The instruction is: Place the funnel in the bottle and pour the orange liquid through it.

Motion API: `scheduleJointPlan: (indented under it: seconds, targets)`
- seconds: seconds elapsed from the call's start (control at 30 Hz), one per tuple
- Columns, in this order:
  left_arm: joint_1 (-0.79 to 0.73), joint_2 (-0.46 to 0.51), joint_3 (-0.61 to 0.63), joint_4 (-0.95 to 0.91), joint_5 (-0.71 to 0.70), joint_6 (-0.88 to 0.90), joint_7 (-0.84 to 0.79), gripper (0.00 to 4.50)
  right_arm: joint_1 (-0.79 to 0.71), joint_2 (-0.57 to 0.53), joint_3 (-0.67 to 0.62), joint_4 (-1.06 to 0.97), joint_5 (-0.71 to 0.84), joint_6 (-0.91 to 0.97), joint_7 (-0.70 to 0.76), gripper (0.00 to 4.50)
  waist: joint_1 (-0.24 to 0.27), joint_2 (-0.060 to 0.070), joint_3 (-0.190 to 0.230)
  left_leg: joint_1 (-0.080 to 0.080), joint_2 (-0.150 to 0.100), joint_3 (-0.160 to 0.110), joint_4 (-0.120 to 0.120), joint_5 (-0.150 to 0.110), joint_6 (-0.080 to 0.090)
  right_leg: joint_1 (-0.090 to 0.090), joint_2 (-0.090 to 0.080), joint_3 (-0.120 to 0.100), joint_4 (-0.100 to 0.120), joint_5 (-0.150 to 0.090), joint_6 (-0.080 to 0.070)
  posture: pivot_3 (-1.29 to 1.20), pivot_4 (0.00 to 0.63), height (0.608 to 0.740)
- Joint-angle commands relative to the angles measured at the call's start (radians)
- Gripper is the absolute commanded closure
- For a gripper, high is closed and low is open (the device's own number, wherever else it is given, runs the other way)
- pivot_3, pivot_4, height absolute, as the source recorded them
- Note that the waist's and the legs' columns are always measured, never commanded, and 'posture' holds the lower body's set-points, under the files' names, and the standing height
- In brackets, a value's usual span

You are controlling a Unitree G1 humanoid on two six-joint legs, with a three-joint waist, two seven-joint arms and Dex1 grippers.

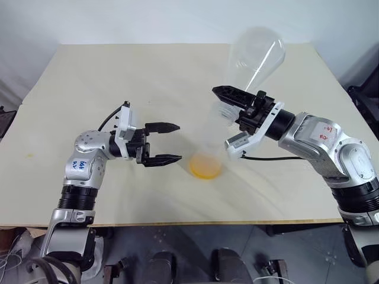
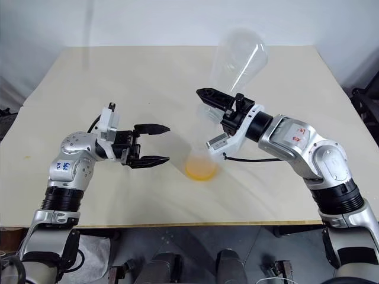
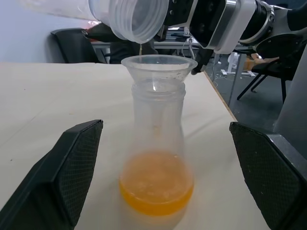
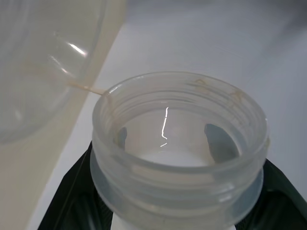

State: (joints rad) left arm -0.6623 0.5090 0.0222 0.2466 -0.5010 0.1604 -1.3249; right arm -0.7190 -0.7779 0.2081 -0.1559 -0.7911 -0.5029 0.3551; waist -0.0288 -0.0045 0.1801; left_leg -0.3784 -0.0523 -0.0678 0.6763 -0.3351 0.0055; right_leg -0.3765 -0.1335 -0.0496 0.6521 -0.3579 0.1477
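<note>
Only a thin trickle runs from the flask's opening (image 3: 144, 20) to the funnel, so my right gripper should keep turning the flask upright and then release it on free tabletop (image 1: 269, 148).
The frosted bottle (image 1: 208, 142) stands upright on the table with the orange liquid (image 1: 206, 167) pooled in its base. The clear funnel (image 3: 158, 63) sits in its mouth. My right gripper (image 1: 222, 116) is shut on the neck of a large clear flask (image 1: 256, 54), which is tipped with its mouth (image 3: 130, 19) just above the funnel. A thin orange trickle (image 3: 140, 50) hangs from that mouth. My left gripper (image 1: 178, 142) is open, level beside the bottle on its left, with its fingers (image 3: 72, 167) apart from the bottle.
The pale table (image 1: 118, 77) has bare room to the left and behind the bottle. Its front edge (image 1: 177, 223) lies close below my arms. Dark chairs (image 3: 72, 43) stand beyond the table's right side.
</note>
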Motion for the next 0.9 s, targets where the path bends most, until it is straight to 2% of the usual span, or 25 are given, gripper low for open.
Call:
scheduleJointPlan:
  seconds: [0.03, 0.33, 0.6, 0.9]
  targets:
    - [-0.022, -0.002, 0.008, -0.006, 0.003, -0.021, -0.004, 0.0, 0.034, 0.049, -0.082, -0.061, 0.163, 0.127, 0.073, 2.02, 0.0, 0.0, 0.0, 0.0, 0.0, 0.0, 0.0, 0.0, 0.0, 0.0, 0.0, 0.0, 0.0, 0.0, 0.0, 0.0, 0.15, 0.74]
    - [-0.038, -0.019, 0.007, 0.026, 0.012, -0.048, -0.005, 0.0, 0.092, 0.166, -0.225, -0.181, 0.523, 0.556, 0.254, 2.02, 0.002, 0.0, 0.0, 0.0, 0.0, -0.001, 0.001, 0.0, 0.0, 0.001, 0.0, -0.001, 0.001, 0.0, 0.0, 0.0, 0.15, 0.74]
    - [-0.033, -0.024, 0.011, 0.027, 0.01, -0.058, -0.014, 0.0, 0.099, 0.275, -0.477, -0.184, 0.864, 1.028, 0.228, 2.02, 0.002, 0.0, 0.0, 0.0, 0.0, -0.002, 0.001, 0.0, 0.0, 0.001, 0.0, -0.001, 0.001, 0.0, 0.0, 0.0, 0.15, 0.74]
    - [-0.019, -0.008, 0.018, 0.011, 0.007, -0.045, -0.015, 0.0, 0.119, 0.309, -0.647, -0.002, 1.051, 1.102, 0.142, 2.02, 0.001, 0.0, 0.0, 0.0, -0.001, -0.002, 0.0, 0.0, 0.0, 0.001, -0.001, 0.0, 0.001, 0.0, 0.0, 0.0, 0.15, 0.74]
